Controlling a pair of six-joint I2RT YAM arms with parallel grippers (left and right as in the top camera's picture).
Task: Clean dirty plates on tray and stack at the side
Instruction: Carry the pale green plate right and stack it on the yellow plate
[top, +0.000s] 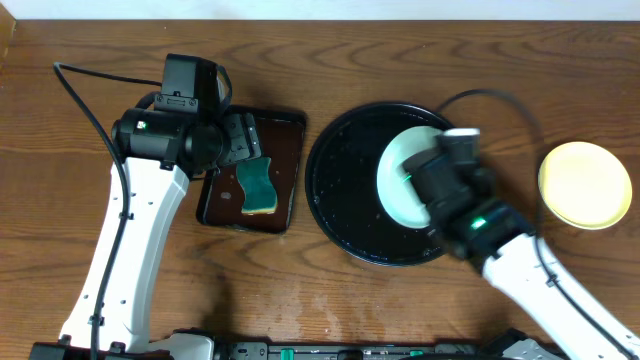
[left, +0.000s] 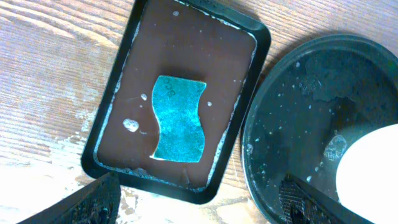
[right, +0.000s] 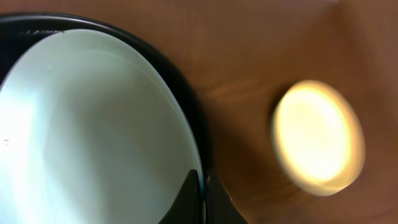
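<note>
My right gripper is holding the mint-blue plate (right: 191, 140) by its rim, and the yellow plate's top (top: 585, 185) is free. I should keep carrying the mint-blue plate until it rests there.
A pale mint-blue plate (top: 400, 168) is held up over the right part of the round black tray (top: 335, 190). My right gripper (top: 432, 195) is shut on this plate's right rim; in the right wrist view the two fingers (right: 202, 190) pinch the edge of the plate (right: 93, 124) over the tray rim (right: 180, 81). A pale yellow plate (top: 585, 185) sits on the table to the right, blurred in the right wrist view (right: 317, 137). My left gripper (top: 240, 140) is open and empty (left: 199, 202) above the brown tray. I see no other mint plate.
A rectangular dark brown tray (top: 285, 135) left of the black tray holds a teal sponge (top: 258, 185), also in the left wrist view (left: 179, 118), with water drops around it. The black tray (left: 298, 112) is wet and almost touches the brown tray (left: 186, 50).
</note>
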